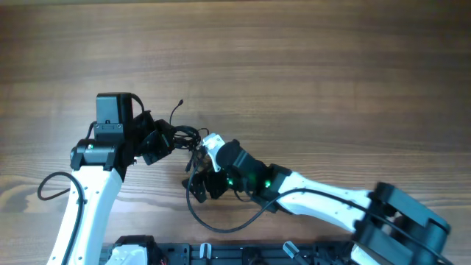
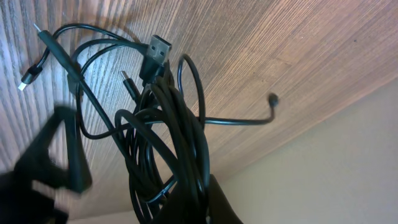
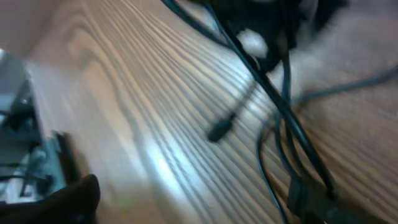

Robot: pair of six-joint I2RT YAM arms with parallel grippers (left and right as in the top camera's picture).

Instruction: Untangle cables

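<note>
My right gripper's opening is beside the cords [image 3: 290, 116]. My right gripper should move outward first, then pinch a hanging cord while my left gripper holds the bundle [image 1: 186, 138] still.
The cables [image 1: 188, 137] are a knotted bundle of thin black cords at the table's middle. My left gripper [image 1: 168, 141] is shut on the bundle's left side. In the left wrist view the cables [image 2: 168, 130] hang in loops from my left gripper [image 2: 208, 202], with a USB plug [image 2: 158, 50] at the top and small plug ends spread over the wood. My right gripper [image 1: 204, 185] stands just below the bundle. In the blurred right wrist view it [image 3: 186, 208] is open with bare wood between its fingers [image 3: 65, 202]. The cables [image 3: 283, 118] lie to its right, and a loose plug end [image 3: 221, 132] lies ahead.
A thicker black arm wire [image 1: 221, 221] loops under the right arm, and another [image 1: 48, 188] curls beside the left arm. A black rail [image 1: 243, 254] runs along the table's front edge. A dark blurred shape [image 2: 53, 158] stands left of the bundle.
</note>
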